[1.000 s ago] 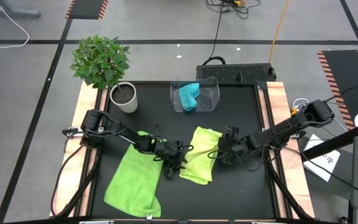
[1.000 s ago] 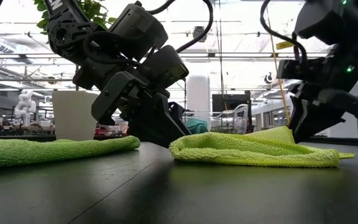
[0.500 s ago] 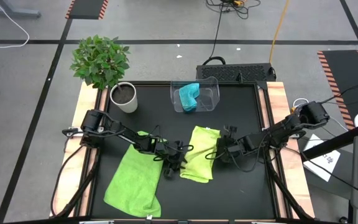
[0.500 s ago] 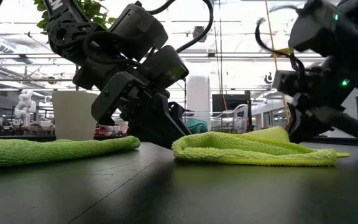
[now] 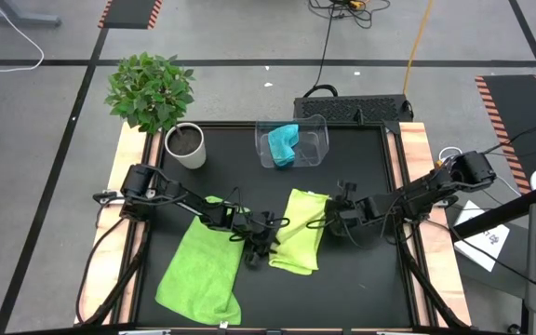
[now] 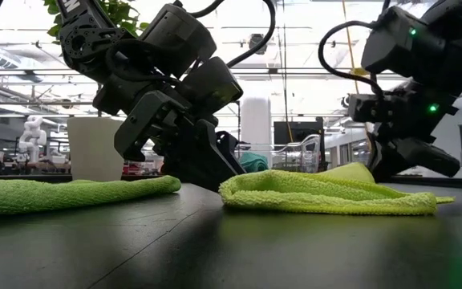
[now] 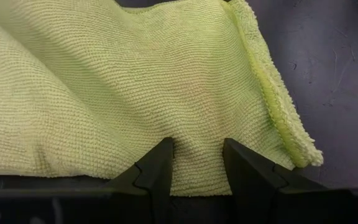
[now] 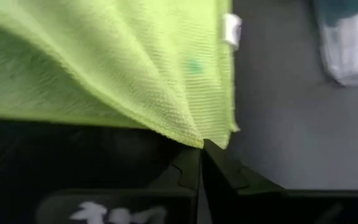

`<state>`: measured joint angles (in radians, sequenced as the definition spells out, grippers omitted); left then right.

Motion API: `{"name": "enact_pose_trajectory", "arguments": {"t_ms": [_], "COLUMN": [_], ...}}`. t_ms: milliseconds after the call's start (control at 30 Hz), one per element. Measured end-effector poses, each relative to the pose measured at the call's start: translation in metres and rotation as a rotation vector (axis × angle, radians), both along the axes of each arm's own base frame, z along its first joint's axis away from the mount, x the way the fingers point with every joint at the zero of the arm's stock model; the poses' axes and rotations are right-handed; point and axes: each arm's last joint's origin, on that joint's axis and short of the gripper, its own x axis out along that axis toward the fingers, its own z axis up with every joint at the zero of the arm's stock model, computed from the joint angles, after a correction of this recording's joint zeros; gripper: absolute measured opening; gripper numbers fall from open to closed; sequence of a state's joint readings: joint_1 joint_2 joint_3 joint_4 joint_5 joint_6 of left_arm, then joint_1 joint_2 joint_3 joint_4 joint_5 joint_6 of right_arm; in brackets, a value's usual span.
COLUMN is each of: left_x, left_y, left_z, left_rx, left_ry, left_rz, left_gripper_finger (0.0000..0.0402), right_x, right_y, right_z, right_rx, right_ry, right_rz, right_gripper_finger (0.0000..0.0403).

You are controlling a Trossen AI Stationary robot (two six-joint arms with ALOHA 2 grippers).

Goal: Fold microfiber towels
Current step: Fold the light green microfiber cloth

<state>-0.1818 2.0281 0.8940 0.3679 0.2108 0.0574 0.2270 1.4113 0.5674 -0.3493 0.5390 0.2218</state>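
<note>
The lime-green towel's layers are gaping at the towel's near edge (image 6: 331, 201). My right gripper should leave the towel's far corner and pull the towel's near corner (image 6: 444, 201) while my left gripper stays where it is.
A folded lime-green towel (image 5: 298, 242) lies in the middle of the black table. My left gripper (image 5: 266, 244) is shut on its left edge and my right gripper (image 5: 328, 223) on its right edge. In the low view the left arm (image 6: 187, 136) stands left of this towel (image 6: 327, 194) and the right arm (image 6: 407, 104) behind its right end. A second lime-green towel (image 5: 201, 270) lies spread flat at the near left, under the left arm. A turquoise towel (image 5: 283, 144) sits crumpled in the clear bin (image 5: 316, 140) at the far edge. My left gripper has the towel's left edge (image 7: 197, 163) between its two fingers (image 7: 159, 167), and the cloth bulges up in the gap. The fingers slant down from the table's left. The towel lies on the table around them. My right gripper pinches the towel's right edge (image 8: 191, 140) between its two shut fingers (image 8: 188, 171), a thin bit of cloth at their free ends. It comes slanting down from the table's right. The edge rises a little to the fingers; the rest lies on the table.
A potted plant (image 5: 152, 93) in a white pot (image 5: 185, 146) stands at the far left corner. Wooden rails (image 5: 415, 177) run along the table's left and right sides. Bare black table (image 5: 361, 288) lies near the front right.
My right gripper has shifted a little toward the towel, rolled about its own axis, and its fingers have come together on the towel's right edge. The towel's right end has twitched slightly. My left gripper has kept still.
</note>
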Motion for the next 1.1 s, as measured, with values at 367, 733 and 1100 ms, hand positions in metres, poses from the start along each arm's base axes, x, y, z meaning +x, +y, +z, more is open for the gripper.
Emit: {"name": "enact_pose_trajectory", "arguments": {"t_ms": [367, 733, 1100], "left_x": [0.000, 0.000, 0.000], "left_y": [0.000, 0.000, 0.000], "left_z": [0.000, 0.000, 0.000], "left_rx": [0.003, 0.004, 0.000], "left_ry": [-0.001, -0.001, -0.005], "left_rz": [-0.003, -0.003, 0.000], "left_gripper_finger": [0.0145, 0.0145, 0.0145], "right_x": [-0.009, -0.019, 0.005], "right_y": [0.000, 0.009, 0.082], "right_z": [-0.002, 0.006, 0.032], "right_rx": [0.081, 0.153, 0.309], "right_ry": [0.095, 0.061, -0.383], "right_rz": [-0.034, -0.079, 0.352], "right_gripper_finger": [0.0034, 0.0061, 0.0077]}}
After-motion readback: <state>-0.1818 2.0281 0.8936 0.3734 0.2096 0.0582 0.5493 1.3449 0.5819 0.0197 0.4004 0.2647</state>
